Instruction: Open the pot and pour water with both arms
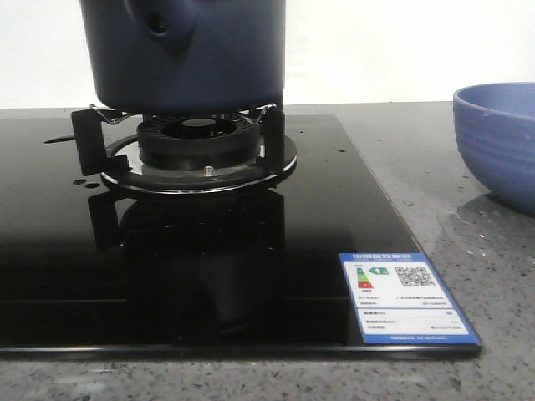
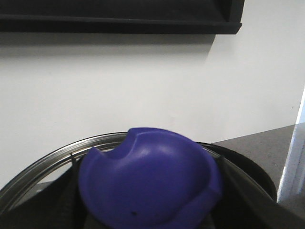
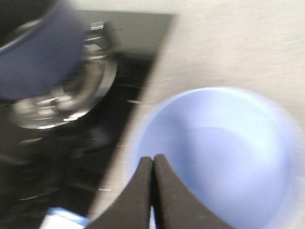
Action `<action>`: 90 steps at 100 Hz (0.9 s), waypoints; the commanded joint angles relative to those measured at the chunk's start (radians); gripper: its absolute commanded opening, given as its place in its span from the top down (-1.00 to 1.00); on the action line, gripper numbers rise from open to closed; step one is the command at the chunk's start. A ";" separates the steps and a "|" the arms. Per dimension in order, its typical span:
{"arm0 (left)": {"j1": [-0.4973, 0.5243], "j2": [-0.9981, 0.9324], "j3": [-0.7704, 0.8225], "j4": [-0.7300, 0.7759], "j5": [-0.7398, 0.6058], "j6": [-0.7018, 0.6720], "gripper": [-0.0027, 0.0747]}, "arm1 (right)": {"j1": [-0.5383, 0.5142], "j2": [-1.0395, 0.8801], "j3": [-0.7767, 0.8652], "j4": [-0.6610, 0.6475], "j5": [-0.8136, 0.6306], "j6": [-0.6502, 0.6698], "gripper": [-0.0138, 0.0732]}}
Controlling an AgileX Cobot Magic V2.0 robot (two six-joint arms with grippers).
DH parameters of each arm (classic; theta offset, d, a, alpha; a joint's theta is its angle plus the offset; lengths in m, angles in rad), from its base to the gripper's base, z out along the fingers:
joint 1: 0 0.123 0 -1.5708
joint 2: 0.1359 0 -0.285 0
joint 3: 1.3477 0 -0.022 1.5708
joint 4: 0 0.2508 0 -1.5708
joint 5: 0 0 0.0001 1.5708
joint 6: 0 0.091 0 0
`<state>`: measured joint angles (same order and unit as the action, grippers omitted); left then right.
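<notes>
A wet patch [image 1: 468,230] can be seen beside the light blue bowl [image 1: 500,146], so the robot should expect water in the bowl that will run out when the robot tips it.
The dark navy pot [image 1: 188,58] stands on the gas burner [image 1: 201,138], its stubby side handle [image 1: 159,25] facing the camera; its top is cut off by the frame. In the left wrist view a blue-purple lid knob [image 2: 147,181] fills the space between the dark fingers [image 2: 71,195] of my left gripper [image 2: 150,202], which is shut on it. The lid's steel rim [image 2: 47,164] curves behind the knob, with the white wall beyond. My right gripper [image 3: 153,160] is shut and empty, hanging over the light blue bowl [image 3: 214,152], with the pot [image 3: 38,52] blurred to one side.
The burner sits on a black glass hob [image 1: 251,251] with an energy label [image 1: 405,296] at its front right corner. The light blue ribbed bowl [image 1: 501,142] stands on the grey speckled counter [image 1: 468,234] right of the hob. A dark shelf [image 2: 119,19] runs along the wall.
</notes>
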<state>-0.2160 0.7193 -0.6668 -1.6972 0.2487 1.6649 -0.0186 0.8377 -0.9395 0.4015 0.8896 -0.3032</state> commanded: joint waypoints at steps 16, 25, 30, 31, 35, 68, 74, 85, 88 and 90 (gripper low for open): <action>0.002 -0.089 0.024 -0.049 -0.049 -0.018 0.25 | -0.058 0.080 -0.093 -0.285 0.079 0.268 0.30; 0.002 -0.089 0.024 -0.069 -0.049 -0.018 0.25 | -0.098 0.137 -0.093 -0.287 0.130 0.291 0.08; 0.002 -0.089 0.024 -0.076 -0.051 -0.018 0.25 | -0.118 0.169 -0.093 -0.287 0.139 0.291 0.03; 0.002 -0.089 0.024 -0.079 -0.051 -0.018 0.25 | -0.124 0.178 -0.093 -0.287 0.139 0.291 0.03; 0.002 -0.089 0.024 -0.086 -0.051 -0.018 0.25 | -0.136 0.200 -0.093 -0.287 0.135 0.291 0.03; 0.002 -0.089 0.024 -0.090 -0.051 -0.018 0.25 | -0.179 0.393 -0.093 -0.150 0.080 0.292 0.03; 0.002 -0.089 0.024 -0.090 -0.051 -0.018 0.25 | -0.179 0.416 -0.093 -0.137 0.070 0.292 0.03; 0.002 -0.089 0.024 -0.090 -0.051 -0.018 0.25 | -0.179 0.459 -0.093 -0.132 0.068 0.292 0.04; 0.002 -0.089 0.024 -0.090 -0.051 -0.018 0.25 | -0.179 0.468 -0.093 -0.132 0.070 0.292 0.05; 0.002 -0.089 0.024 -0.090 -0.051 -0.018 0.25 | -0.179 0.476 -0.093 -0.132 0.070 0.292 0.06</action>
<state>-0.2160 0.6340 -0.6077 -1.7622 0.1768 1.6560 -0.1923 1.3086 -1.0004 0.2478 0.9889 -0.0093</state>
